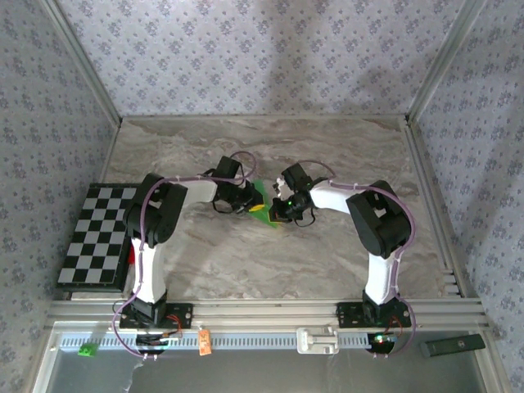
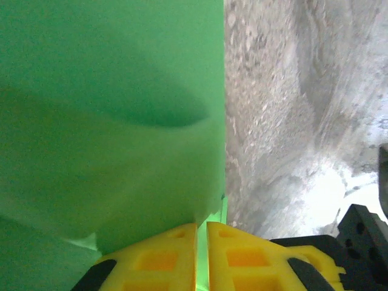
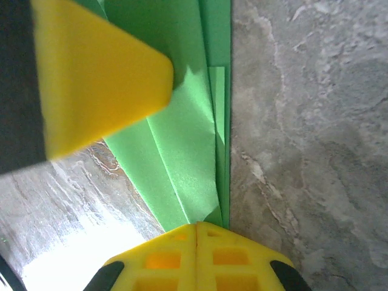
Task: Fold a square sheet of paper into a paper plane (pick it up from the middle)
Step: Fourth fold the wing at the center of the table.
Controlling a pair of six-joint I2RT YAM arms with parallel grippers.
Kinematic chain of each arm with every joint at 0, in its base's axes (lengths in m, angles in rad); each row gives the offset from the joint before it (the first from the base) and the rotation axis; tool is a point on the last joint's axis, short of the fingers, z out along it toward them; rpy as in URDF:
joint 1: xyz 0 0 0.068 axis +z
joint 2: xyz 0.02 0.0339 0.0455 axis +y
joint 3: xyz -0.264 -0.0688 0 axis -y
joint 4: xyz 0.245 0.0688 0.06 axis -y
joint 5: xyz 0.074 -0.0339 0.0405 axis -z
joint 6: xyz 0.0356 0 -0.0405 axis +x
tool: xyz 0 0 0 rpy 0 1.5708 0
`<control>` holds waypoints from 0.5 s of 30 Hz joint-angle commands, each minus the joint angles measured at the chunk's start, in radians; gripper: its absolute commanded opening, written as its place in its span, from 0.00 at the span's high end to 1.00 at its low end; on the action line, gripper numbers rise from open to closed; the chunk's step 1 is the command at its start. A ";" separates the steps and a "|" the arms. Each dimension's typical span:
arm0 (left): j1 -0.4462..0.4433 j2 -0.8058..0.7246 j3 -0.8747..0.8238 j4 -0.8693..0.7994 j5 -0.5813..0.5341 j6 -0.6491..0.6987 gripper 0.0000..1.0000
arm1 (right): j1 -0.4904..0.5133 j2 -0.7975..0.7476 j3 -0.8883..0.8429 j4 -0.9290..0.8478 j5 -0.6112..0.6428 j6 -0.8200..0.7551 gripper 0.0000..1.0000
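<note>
The paper's narrow point (image 3: 203, 214) is held down by my right gripper, so my left gripper should go on laying the flap along the paper's middle crease (image 3: 162, 162) and let go of it there.
The bright green sheet of paper (image 1: 261, 194) is held just above the middle of the marble table, between both grippers. It is folded into long layers with sharp creases (image 3: 182, 151). My left gripper (image 1: 250, 201) is shut on one edge; in its wrist view the paper (image 2: 109, 121) rises broadly from the yellow fingertips (image 2: 201, 229), a thin green strip pinched between them. My right gripper (image 1: 279, 210) is shut on the opposite end, its pads (image 3: 176, 242) pressed together at the narrow point (image 3: 197, 227). A yellow finger (image 3: 97, 79) of the left gripper lies over the paper.
A black-and-white checkered board (image 1: 98, 233) lies at the left table edge. A tiny green cube (image 1: 85, 350), an orange tag (image 1: 205, 341) and a dark bar (image 1: 452, 345) sit below the front rail. Patterned walls and aluminium posts enclose the table.
</note>
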 commanded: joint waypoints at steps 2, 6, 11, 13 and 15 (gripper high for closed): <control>0.036 0.051 0.019 0.036 0.004 0.045 0.87 | -0.015 0.070 -0.052 -0.176 0.122 -0.030 0.98; 0.052 0.071 0.031 0.023 -0.004 0.066 0.87 | -0.015 0.070 -0.055 -0.189 0.135 -0.036 0.98; 0.072 0.080 0.055 -0.028 -0.036 0.112 0.87 | -0.015 0.073 -0.055 -0.219 0.165 -0.054 0.98; 0.079 0.084 0.072 -0.060 -0.054 0.138 0.87 | -0.015 0.075 -0.053 -0.234 0.183 -0.061 0.98; 0.089 0.092 0.095 -0.084 -0.063 0.156 0.87 | -0.016 0.075 -0.049 -0.247 0.198 -0.071 0.98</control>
